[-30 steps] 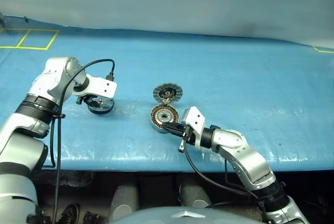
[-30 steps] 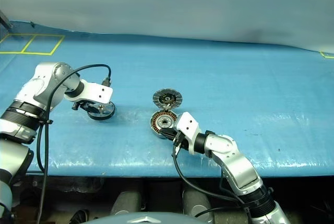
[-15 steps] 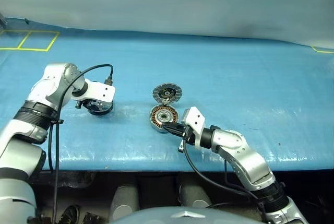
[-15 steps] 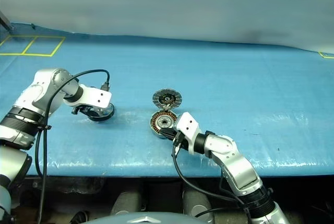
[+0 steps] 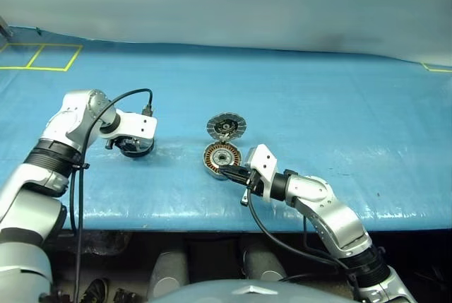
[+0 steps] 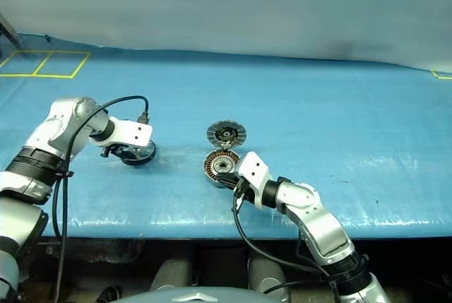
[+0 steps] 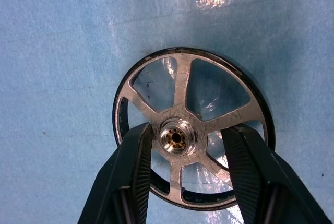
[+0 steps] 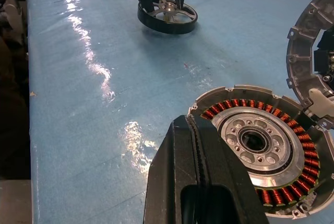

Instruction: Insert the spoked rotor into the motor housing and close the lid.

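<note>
I expect the spoked rotor point(image 7: 178, 136) to sink around the copper winding ring when I lower it into the housing, because the dark rim point(image 7: 202, 197) is a hollow hoop.
The spoked rotor point(image 7: 176, 138) lies flat on the blue table at the left, a dark rim with silver spokes and a brass hub. My left gripper point(image 7: 189, 132) points down over it, open, one finger on each side of the hub without pinching it. At the table's middle, the motor housing point(image 5: 222, 156) lies with its copper winding ring and silver hub facing up. Its lid point(image 5: 226, 126) is swung open behind it, inner face showing. My right gripper point(image 5: 227, 171) is shut and empty, its tip at the housing's near rim point(image 8: 209, 106).
The blue sheet covers the table point(image 5: 339, 119), whose front edge point(image 5: 212, 210) runs just below the right arm. Yellow tape squares point(image 5: 39, 56) mark the far left corner. A black cable point(image 5: 127, 94) loops from the left wrist.
The camera has shifted slightly. My left gripper has come down a little toward the rotor; the right gripper, the rotor, the housing and the lid keep their places.
</note>
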Robot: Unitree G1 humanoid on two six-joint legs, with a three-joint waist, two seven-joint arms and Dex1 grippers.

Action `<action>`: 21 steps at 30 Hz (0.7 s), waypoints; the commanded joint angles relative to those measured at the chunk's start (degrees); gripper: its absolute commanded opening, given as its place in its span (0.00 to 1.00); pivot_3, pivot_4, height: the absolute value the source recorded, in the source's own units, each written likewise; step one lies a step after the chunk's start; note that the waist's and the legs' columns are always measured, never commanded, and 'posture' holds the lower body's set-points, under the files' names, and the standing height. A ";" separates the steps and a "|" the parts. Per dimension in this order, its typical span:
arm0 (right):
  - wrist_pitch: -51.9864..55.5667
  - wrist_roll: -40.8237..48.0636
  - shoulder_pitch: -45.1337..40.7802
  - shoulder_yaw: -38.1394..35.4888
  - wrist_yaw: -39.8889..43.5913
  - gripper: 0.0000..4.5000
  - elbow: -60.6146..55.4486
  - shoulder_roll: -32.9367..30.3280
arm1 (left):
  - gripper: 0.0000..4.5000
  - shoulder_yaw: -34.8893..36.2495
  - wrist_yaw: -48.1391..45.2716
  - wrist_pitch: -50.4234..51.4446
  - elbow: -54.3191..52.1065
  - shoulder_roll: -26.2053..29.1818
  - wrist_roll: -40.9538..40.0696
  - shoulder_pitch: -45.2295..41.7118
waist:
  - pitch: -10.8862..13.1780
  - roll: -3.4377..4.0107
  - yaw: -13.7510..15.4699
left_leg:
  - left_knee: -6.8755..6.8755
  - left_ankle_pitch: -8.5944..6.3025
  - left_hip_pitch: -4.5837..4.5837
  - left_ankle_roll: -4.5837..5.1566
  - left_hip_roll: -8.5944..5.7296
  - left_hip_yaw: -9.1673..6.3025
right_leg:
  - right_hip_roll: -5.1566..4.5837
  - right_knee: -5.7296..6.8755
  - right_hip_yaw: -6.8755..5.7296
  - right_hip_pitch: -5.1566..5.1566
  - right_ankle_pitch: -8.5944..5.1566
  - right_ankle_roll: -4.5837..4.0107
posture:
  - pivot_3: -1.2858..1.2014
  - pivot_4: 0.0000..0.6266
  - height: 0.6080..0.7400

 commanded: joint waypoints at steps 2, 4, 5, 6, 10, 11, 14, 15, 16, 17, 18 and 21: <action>-1.28 -0.09 -0.44 -0.52 -0.51 0.00 -2.07 0.34 | 0.49 -1.34 -0.56 -0.28 1.34 -0.80 0.78 0.81 | -0.03 0.05 0.00 | 0.00 0.00 0.01 0.00 0.00 0.01 | 0.00 0.00 0.01 0.00 0.00 0.00 | 0.52 0.24 1.00; -1.34 -0.12 -0.42 -0.52 -0.78 0.00 -2.07 0.40 | 0.40 -1.32 -0.82 -0.62 1.19 -0.79 0.64 1.10 | -0.05 0.08 0.01 | 0.00 0.00 0.01 0.00 0.00 0.02 | 0.00 0.00 0.02 0.00 0.00 0.00 | 0.52 0.24 1.00; -1.40 -0.18 -0.40 -0.54 -0.94 0.00 -2.07 0.44 | 0.38 -1.28 -0.91 -0.75 1.15 -0.77 0.58 1.17 | -0.06 0.09 0.00 | 0.00 0.00 0.02 0.00 0.00 0.02 | 0.00 0.00 0.02 0.01 0.00 0.00 | 0.52 0.24 1.00; -1.40 -0.20 -0.42 -0.56 -1.06 0.00 -2.06 0.51 | 0.38 -1.07 -0.44 -0.76 1.13 -0.79 0.60 1.21 | -0.06 0.09 0.00 | 0.00 0.00 0.02 0.00 0.00 0.02 | 0.00 0.01 0.03 0.01 0.00 0.00 | 0.52 0.24 1.00; -1.49 -0.23 -0.40 -0.75 -1.37 0.00 -2.01 0.65 | 0.38 -0.34 2.09 -1.31 1.97 -1.18 0.87 0.59 | -0.07 0.12 0.10 | 0.00 0.00 0.03 0.00 0.00 0.02 | 0.00 0.01 0.03 0.01 0.00 0.00 | 0.52 0.24 1.00; -1.54 -0.25 -0.41 -0.80 -1.44 0.00 -2.00 0.69 | 0.38 -0.25 2.43 -1.61 2.16 -1.18 0.91 0.47 | -0.08 0.13 0.16 | 0.00 0.00 0.03 0.00 0.00 0.02 | 0.00 0.01 0.02 0.02 0.00 0.00 | 0.52 0.24 1.00; -1.74 -0.36 -0.47 -0.90 -1.75 0.00 -1.98 0.82 | 0.38 0.12 2.80 -2.37 2.47 -1.06 0.68 0.34 | -0.08 0.14 0.23 | 0.00 0.01 0.07 0.01 0.00 0.02 | 0.00 0.02 0.03 0.05 0.00 0.00 | 0.52 0.24 1.00; -1.81 -0.35 -0.47 -0.98 -1.87 0.00 -2.03 0.84 | 0.38 0.53 3.21 -2.89 2.32 -1.01 0.33 0.35 | -0.08 0.14 0.23 | 0.00 0.02 0.08 0.03 0.00 0.03 | 0.00 0.02 0.03 0.05 0.00 0.00 | 0.52 0.24 1.00; -1.88 -0.33 -0.43 -1.07 -2.02 0.00 -2.08 0.85 | 0.38 1.17 3.99 -3.69 2.13 -0.99 -0.19 0.32 | -0.08 0.14 0.24 | 0.00 0.02 0.08 0.03 0.00 0.03 | 0.00 0.02 0.03 0.05 0.00 0.00 | 0.52 0.24 1.00; -1.97 -0.27 -0.34 -1.20 -2.13 0.00 -2.14 0.83 | 0.38 2.02 5.24 -4.91 1.89 -1.03 -0.85 0.25 | -0.08 0.14 0.29 | 0.00 0.03 0.07 0.04 0.00 0.02 | 0.00 0.02 0.03 0.05 0.00 0.00 | 0.52 0.24 1.00; -2.05 -0.20 -0.25 -1.31 -2.22 0.00 -2.18 0.83 | 0.38 2.75 6.31 -6.05 1.73 -1.06 -1.53 0.21 | -0.08 0.13 0.33 | 0.00 0.03 0.06 0.04 0.00 0.02 | -0.01 0.03 0.03 0.03 0.00 -0.01 | 0.52 0.24 1.00; -2.70 -0.08 0.30 -1.90 -2.50 0.00 -2.26 0.74 | 0.38 6.04 8.84 -8.58 0.66 -1.51 -5.85 0.89 | -0.05 0.09 0.49 | 0.00 0.03 -0.05 0.04 0.00 0.02 | -0.01 0.02 0.02 -0.06 0.00 0.00 | 0.52 0.24 1.00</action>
